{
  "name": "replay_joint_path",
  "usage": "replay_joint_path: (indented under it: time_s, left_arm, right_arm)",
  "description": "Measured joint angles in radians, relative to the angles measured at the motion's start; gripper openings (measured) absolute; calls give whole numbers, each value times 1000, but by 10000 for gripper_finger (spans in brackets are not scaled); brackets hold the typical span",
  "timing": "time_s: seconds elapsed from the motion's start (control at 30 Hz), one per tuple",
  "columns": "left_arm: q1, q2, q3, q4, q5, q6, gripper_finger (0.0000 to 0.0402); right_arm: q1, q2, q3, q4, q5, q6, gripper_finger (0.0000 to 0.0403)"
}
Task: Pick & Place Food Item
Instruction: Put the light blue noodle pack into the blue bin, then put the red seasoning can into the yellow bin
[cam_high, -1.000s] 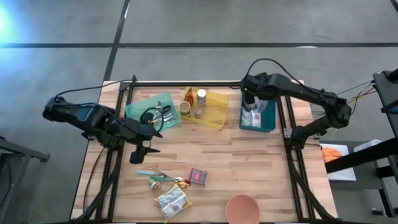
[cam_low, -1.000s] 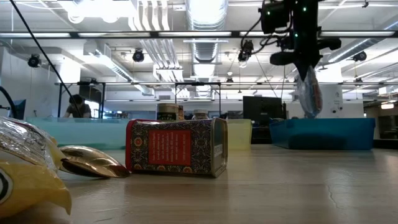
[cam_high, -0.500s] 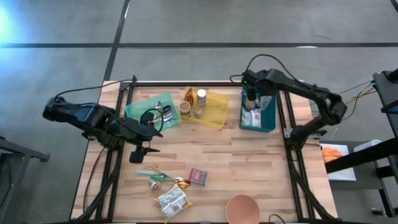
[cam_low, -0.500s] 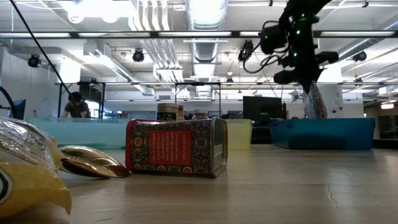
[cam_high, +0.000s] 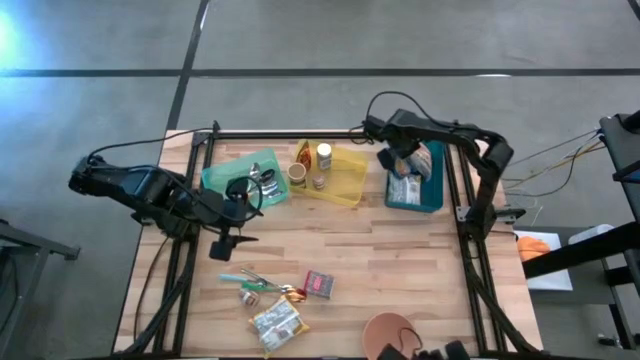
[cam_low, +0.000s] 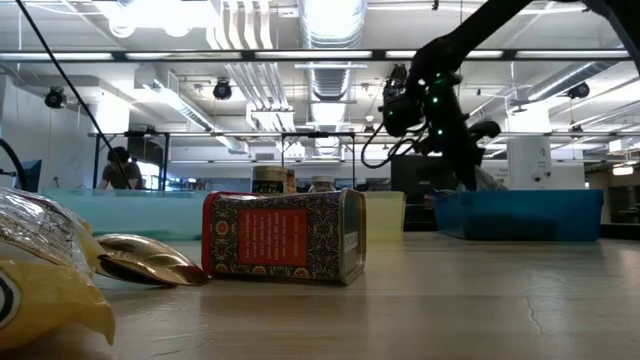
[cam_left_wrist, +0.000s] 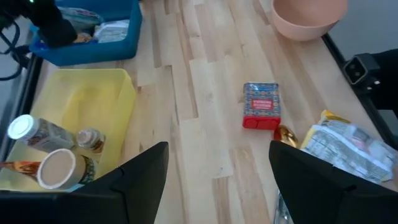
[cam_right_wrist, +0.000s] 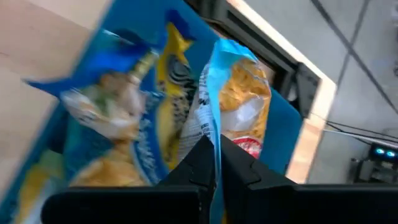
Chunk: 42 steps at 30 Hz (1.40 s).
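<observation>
I should lower the snack bag with my right gripper until it rests among the other packets (cam_high: 404, 189) before I let go, because the bag is hanging inside the blue bin's sides.
A snack bag (cam_right_wrist: 239, 87) with a light-blue edge and yellow chips inside hangs in the blue bin (cam_high: 432, 192) at the table's far right. My right gripper (cam_right_wrist: 214, 171) is shut on it. In the high view the bag (cam_high: 420, 160) lies over other packets (cam_high: 404, 188) in that bin. In the low view the gripper (cam_low: 470, 178) is down at the bin's rim (cam_low: 520, 195). My left gripper (cam_high: 226, 246) stands open above the table's left half, nothing between its fingers (cam_left_wrist: 140, 180). My right gripper pinches the bag's light-blue sealed edge (cam_right_wrist: 215, 134) between its two fingers. The fingers slant down from above. The bag extends below the fingers into the blue bin; whether its lower end rests on the packets there, I cannot tell.
A yellow tray (cam_high: 345, 180) with bottles and a cup and a green tray (cam_high: 222, 178) with utensils stand at the far side. A red tin (cam_high: 319, 284), a crinkled packet (cam_high: 277, 322), cutlery (cam_high: 258, 284) and a pink bowl (cam_high: 388, 333) lie near the front edge.
My right gripper has gone down toward the blue bin and a little toward the table's left edge, rolling as it went. The bag, which hung clear above the bin, has sunk with it to the bin's rim and inside. The right arm's elbow has swung toward the far edge.
</observation>
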Motion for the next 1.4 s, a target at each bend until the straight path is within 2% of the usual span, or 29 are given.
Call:
replay_joint_path:
  time_s: [0.17,0.37,0.6,0.67,1.03,1.2,1.4]
  left_arm:
    - [0,0,0,0,-43,0,282]
    - [0,0,0,0,-53,0,282]
    - [1,0,0,0,-53,-4,282]
    - [1,0,0,0,-53,-4,282]
    - [1,0,0,0,-53,-5,282]
    - [1,0,0,0,-53,-5,282]
    - [1,0,0,0,-53,-8,282]
  right_arm:
    - [7,32,34,52,-90,-43,8]
    - [13,2,35,93,-201,-52,8]
    - [13,-13,32,92,-255,-91,18]
    - [13,-15,32,92,-255,-105,38]
    - [10,-17,31,82,-257,-95,206]
    - [10,-17,31,71,-257,-83,248]
    - [10,-19,31,35,-254,-63,279]
